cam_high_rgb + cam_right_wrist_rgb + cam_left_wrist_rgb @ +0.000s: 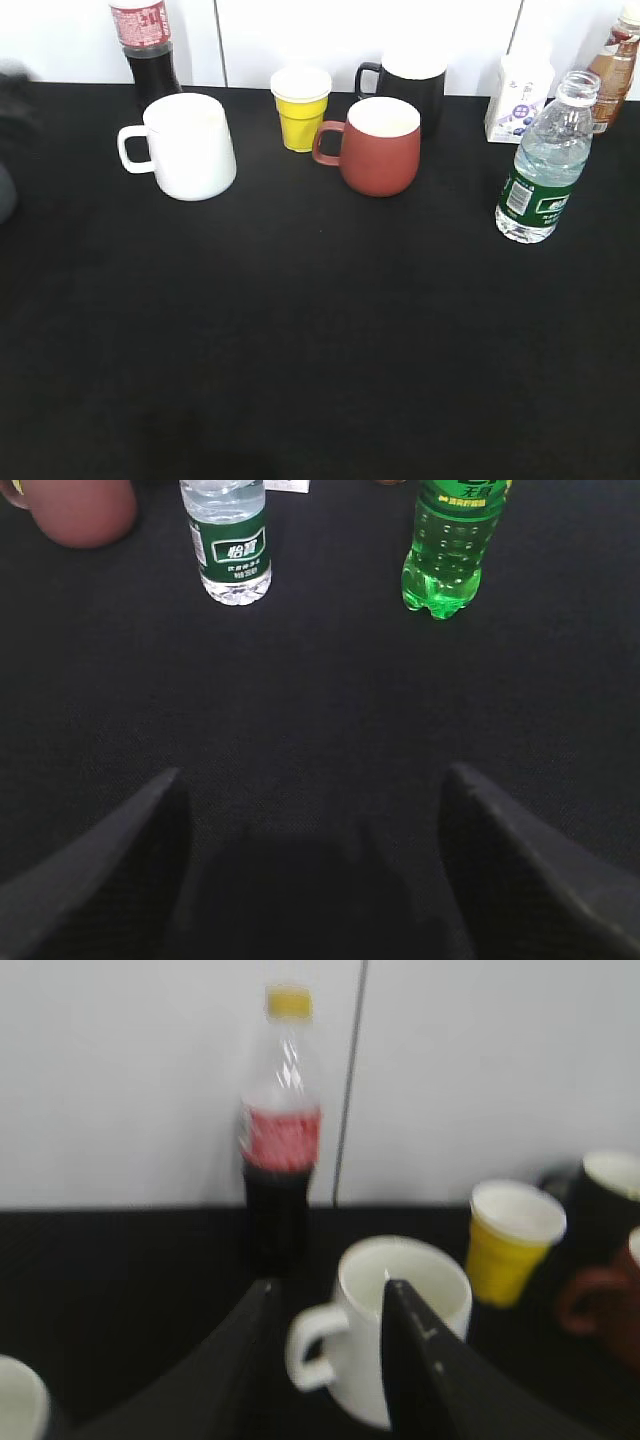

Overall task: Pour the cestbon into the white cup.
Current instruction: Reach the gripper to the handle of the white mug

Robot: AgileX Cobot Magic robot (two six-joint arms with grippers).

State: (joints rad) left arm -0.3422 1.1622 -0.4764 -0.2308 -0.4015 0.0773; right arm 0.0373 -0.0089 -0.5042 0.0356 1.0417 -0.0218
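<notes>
My left gripper should keep moving in, as the white cup's handle (124,150) faces its open fingers, until those fingers are on both sides of the handle (316,1345), and then close.
The cestbon (544,165), a clear ribbed bottle with a dark green label and no cap, stands upright at the right of the black table. It also shows in the right wrist view (228,540), far ahead of my open, empty right gripper (312,790). The white cup (185,146) stands upright at the back left, handle to the left. In the left wrist view the white cup (395,1335) sits just ahead of my open left gripper (330,1295), its handle between the fingers' lines, not gripped. Only a blurred dark edge of the left arm (8,120) shows in the exterior view.
A cola bottle (145,45) stands behind the white cup. A yellow paper cup (301,108), a red-brown mug (380,146), a black mug (408,82), a white carton (520,98) and a brown drink bottle (615,65) line the back. A green soda bottle (452,545) stands right of the cestbon.
</notes>
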